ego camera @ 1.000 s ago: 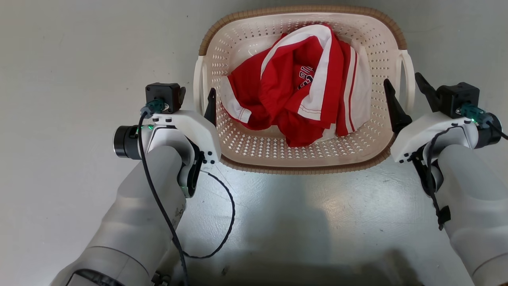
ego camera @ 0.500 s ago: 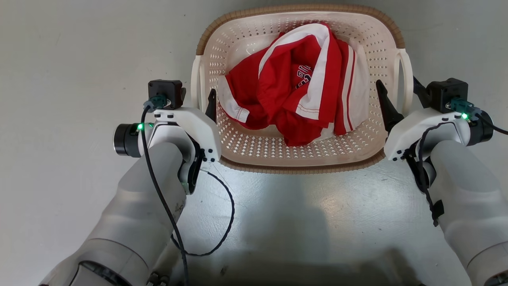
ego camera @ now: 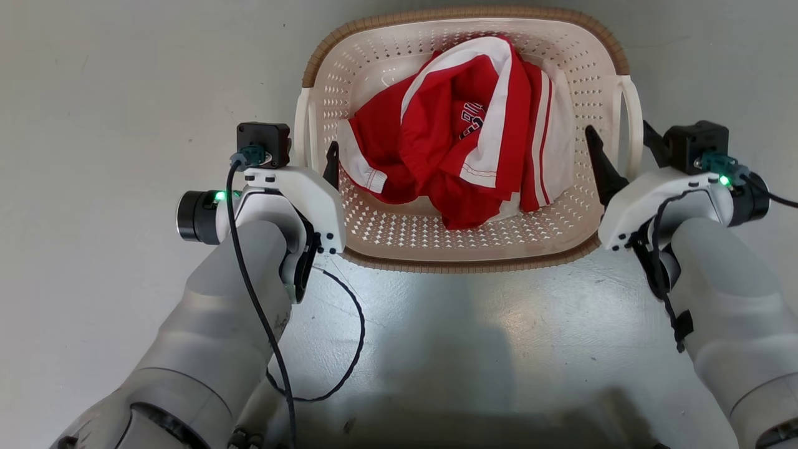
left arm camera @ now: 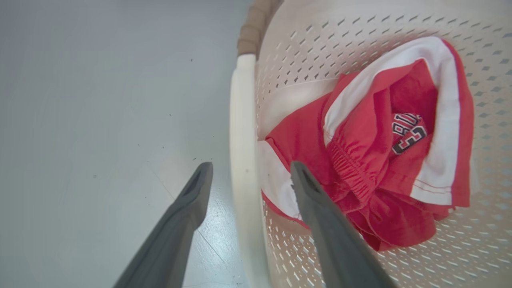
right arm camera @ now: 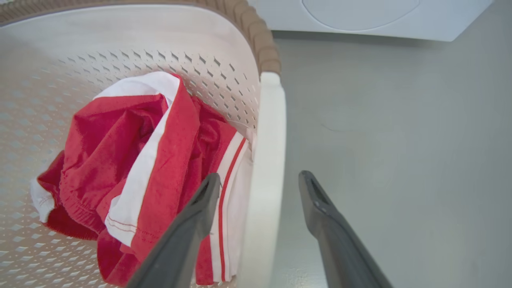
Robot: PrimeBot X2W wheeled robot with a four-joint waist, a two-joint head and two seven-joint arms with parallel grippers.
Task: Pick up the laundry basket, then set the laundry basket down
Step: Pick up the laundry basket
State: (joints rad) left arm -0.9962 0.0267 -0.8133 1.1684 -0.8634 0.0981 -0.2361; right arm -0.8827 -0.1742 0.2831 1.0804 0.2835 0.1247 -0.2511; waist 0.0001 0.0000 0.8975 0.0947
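My gripper will lift the white handle point(ego camera: 302, 127), which runs straight into the laundry basket's brown rim point(ego camera: 308, 79), so it will stay fixed and bring the laundry basket up level.
The laundry basket point(ego camera: 461, 265) sits on the grey floor in front of me, cream and perforated with a brown woven-look rim, and a crumpled red-and-white garment point(ego camera: 461, 149) lies inside. My left gripper point(ego camera: 310, 156) is open and straddles the basket's left white handle point(left arm camera: 242, 120), one finger inside the basket and one outside; the wrist view gives the left gripper point(left arm camera: 252, 168) with gaps on both sides of the handle. My right gripper point(ego camera: 617, 134) is open astride the right handle point(right arm camera: 270, 120) in the same way, as the right gripper point(right arm camera: 260, 178) view confirms.
A white appliance front point(right arm camera: 360, 16) stands beyond the basket. A black cable point(ego camera: 349, 349) from my left arm loops over the floor near my body. Bare grey floor point(ego camera: 124, 93) lies to the left and right of the basket.
The right gripper has edged inward and forward along the right handle. The left gripper has crept slightly forward. Both stay open, and the head view has shifted a little.
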